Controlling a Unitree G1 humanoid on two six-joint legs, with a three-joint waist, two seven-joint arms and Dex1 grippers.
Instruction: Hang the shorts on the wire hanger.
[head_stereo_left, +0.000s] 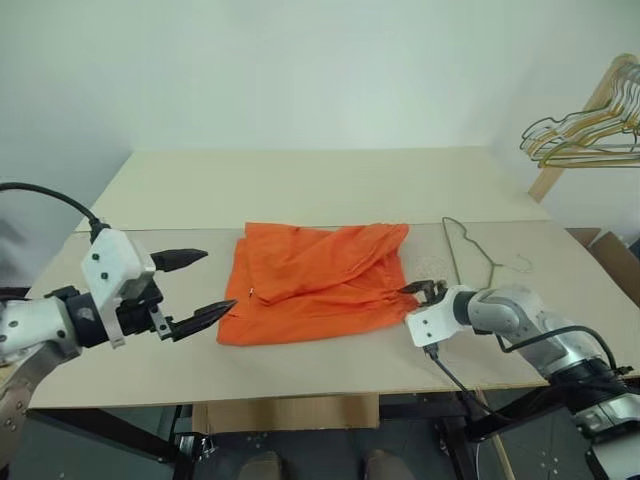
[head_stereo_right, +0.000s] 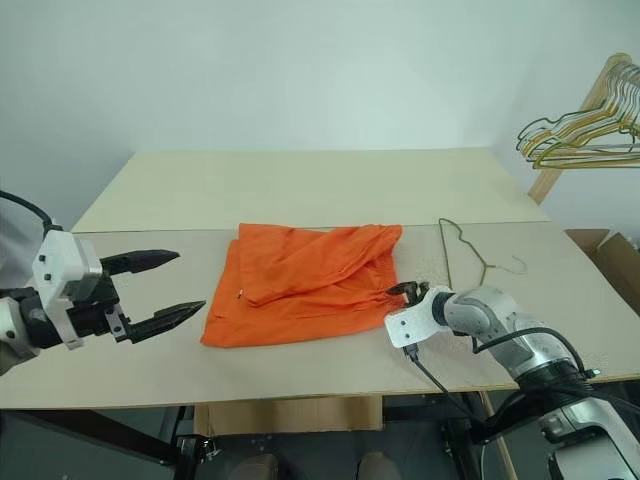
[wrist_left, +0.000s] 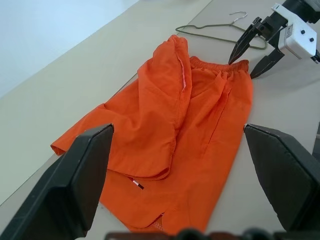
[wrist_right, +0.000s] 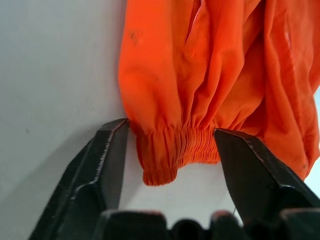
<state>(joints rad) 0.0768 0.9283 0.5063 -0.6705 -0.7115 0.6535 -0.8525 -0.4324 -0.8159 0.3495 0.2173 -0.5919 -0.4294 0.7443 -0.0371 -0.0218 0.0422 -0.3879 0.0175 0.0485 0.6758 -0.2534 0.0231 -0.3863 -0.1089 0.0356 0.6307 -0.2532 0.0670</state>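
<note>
My gripper will stretch the shorts' waistband (head_stereo_left: 397, 283) out around the wire hanger when it pulls the waistband's corner, because the waistband is bunched in tight elastic gathers (wrist_right: 192, 146).
The bright orange shorts (head_stereo_left: 315, 280) lie crumpled flat on the table's middle, with the gathered elastic waistband (wrist_right: 180, 147) at their right end. My right gripper (head_stereo_left: 418, 290) rests low on the table at that end. It is open, and its fingers (wrist_right: 107, 160) straddle a corner of the waistband. The thin dark wire hanger (head_stereo_left: 470, 250) lies flat on the table just right of the shorts, behind the right gripper. My left gripper (head_stereo_left: 218, 280) hovers open and empty above the table, just off the shorts' left edge.
The beige table (head_stereo_left: 300, 180) has a seam running across it behind the shorts. A bunch of gold-coloured hangers (head_stereo_left: 590, 130) hangs on a wooden rack at the far right. A cardboard box (head_stereo_left: 610, 255) sits beyond the table's right edge.
</note>
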